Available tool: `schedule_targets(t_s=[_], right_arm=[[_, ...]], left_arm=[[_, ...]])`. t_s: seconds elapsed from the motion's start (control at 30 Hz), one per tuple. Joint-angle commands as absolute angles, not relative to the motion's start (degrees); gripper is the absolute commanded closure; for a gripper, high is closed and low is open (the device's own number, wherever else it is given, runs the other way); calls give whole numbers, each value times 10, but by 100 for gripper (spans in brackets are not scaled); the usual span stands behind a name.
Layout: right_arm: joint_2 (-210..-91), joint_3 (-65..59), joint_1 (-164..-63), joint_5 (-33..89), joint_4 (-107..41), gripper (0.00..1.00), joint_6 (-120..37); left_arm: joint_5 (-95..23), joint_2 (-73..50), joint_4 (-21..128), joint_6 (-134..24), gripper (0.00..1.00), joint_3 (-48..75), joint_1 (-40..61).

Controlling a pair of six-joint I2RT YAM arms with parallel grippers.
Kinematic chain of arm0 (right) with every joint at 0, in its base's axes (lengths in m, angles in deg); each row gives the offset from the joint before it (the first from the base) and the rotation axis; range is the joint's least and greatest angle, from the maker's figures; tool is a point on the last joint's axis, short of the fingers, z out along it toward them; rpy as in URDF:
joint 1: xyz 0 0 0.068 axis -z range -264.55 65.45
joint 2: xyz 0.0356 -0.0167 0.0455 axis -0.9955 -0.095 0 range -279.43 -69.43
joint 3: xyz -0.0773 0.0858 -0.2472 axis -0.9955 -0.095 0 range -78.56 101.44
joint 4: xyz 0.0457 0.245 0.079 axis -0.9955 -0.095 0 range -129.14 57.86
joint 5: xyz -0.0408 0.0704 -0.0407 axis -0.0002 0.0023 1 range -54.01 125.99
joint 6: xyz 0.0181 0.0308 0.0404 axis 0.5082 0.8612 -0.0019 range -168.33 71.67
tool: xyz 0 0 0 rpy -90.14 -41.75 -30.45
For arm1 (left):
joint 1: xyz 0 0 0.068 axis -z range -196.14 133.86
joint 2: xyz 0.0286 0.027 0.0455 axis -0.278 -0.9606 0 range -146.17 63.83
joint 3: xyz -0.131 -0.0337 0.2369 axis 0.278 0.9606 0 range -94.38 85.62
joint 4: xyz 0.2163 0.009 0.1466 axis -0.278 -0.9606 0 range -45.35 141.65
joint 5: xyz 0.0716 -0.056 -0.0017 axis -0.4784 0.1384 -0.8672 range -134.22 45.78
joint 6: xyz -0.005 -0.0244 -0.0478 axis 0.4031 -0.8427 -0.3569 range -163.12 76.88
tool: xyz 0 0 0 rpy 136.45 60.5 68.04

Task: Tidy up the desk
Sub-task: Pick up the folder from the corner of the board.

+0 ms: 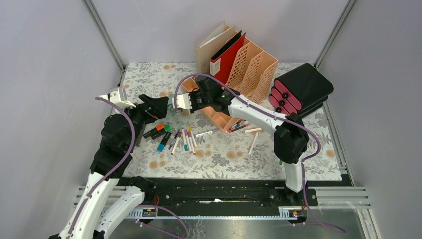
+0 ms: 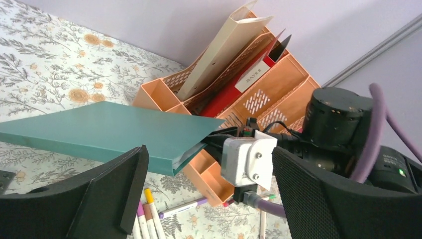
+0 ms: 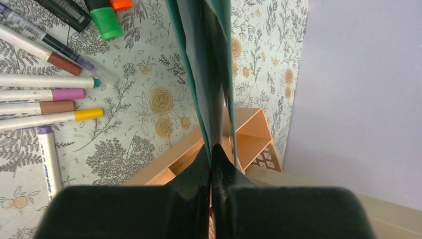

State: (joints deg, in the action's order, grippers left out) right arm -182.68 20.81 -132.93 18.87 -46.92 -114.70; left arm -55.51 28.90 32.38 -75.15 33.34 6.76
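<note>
The teal folder's spine (image 2: 112,157) lies across the open fingers of my left gripper, so my left gripper needs to pull back, turn to line up with it and grip the spine (image 2: 79,151).
The desk (image 1: 239,154) is a tabletop under a floral cloth. My right gripper (image 1: 180,102) is shut on one edge of a teal folder (image 2: 99,132), which hangs upright above the cloth, to the left of the rack. In the right wrist view the folder (image 3: 206,59) runs away edge-on from the pinched jaws (image 3: 213,149). My left gripper (image 1: 160,105) stands open just left of the right one. Its two black fingers (image 2: 114,194) sit apart above the folder's near edge without touching it.
Several markers and highlighters (image 1: 181,139) lie scattered on the cloth below the folder, with more (image 1: 251,134) by the rack. A peach file rack (image 1: 249,69) holds beige and red folders at the back. A black case (image 1: 301,89) with pink ends sits at the right.
</note>
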Motion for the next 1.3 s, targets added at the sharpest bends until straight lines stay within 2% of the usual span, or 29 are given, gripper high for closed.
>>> schedule_targets(t_s=[0.0, 0.13, 0.3, 0.43, 0.67, 0.8, 0.97, 1.27], right_arm=[[-1770, 234, -1332, 184, -450, 100, -1085], [-1755, 225, -1327, 177, -449, 100, -1059], [-1736, 204, -1321, 175, -443, 100, -1043], [-1722, 182, -1314, 173, -431, 100, -1028], [-1714, 158, -1309, 165, -421, 100, -1015], [-1718, 157, -1308, 165, -417, 100, -1005], [-1718, 157, -1308, 161, -418, 100, -998], [-1705, 133, -1308, 146, -418, 100, -998]], left_arm=[[-544, 268, 366, -818, 1, 327, 45], [-452, 242, 412, -892, 1, 324, -25], [-270, 199, 486, -1029, 1, 339, -165], [-184, 171, 485, -1112, 1, 341, -263], [-226, 165, 281, -1115, 1, 275, -300], [-228, 179, 202, -1134, 1, 291, -301], [-205, 176, 199, -1167, 1, 350, -306], [-175, 120, 286, -1202, 1, 410, -311]])
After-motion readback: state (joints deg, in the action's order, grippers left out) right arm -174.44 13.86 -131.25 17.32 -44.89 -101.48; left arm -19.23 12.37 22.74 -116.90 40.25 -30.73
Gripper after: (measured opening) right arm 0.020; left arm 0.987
